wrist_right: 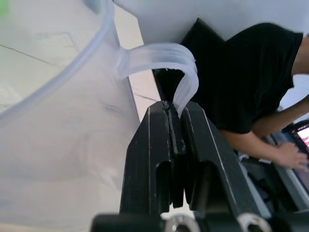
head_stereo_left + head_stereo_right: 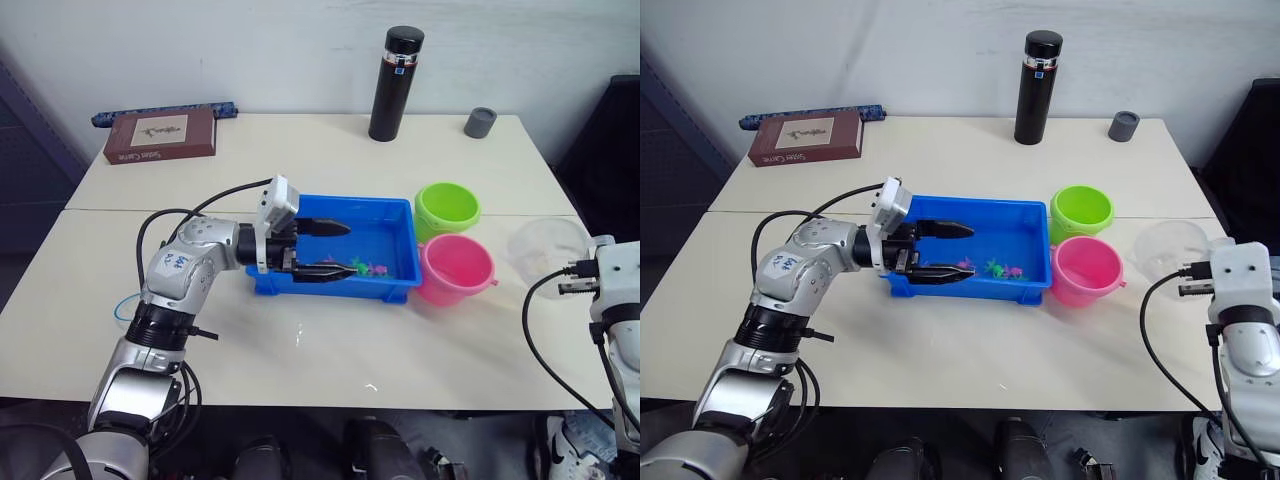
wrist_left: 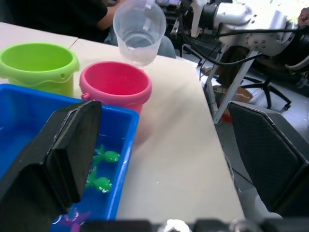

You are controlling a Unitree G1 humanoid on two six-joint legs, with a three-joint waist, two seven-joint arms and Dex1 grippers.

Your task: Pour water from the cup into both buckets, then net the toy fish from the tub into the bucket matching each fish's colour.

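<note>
My forearm is beside a thin light blue arc (image 2: 117,308) that peeks out, so I should expect the net's hoop (image 2: 123,307) there, with the net's straight handle hidden behind my forearm.
My left gripper (image 2: 338,248) is open and reaches over the left half of the blue tub (image 2: 370,203). Small green and pink toy fish (image 2: 365,268) lie in the tub's near right corner, just beyond the lower fingertip; the green ones (image 3: 105,156) also show in the left wrist view. The lime green bucket (image 2: 447,207) and the pink bucket (image 2: 457,268) stand against the tub's right end. To the right of the pink bucket, the clear cup (image 2: 545,245) is held upright. My right gripper (image 1: 174,108) is shut on its handle (image 1: 164,53). Water is too faint to see.
At the table's back stand a tall black flask (image 2: 397,83) and a small grey cup (image 2: 480,122). A brown book (image 2: 160,136) lies at the back left. A thin light blue arc (image 2: 118,308) peeks out beside my left forearm. A person in black (image 1: 251,77) sits past the table's right side.
</note>
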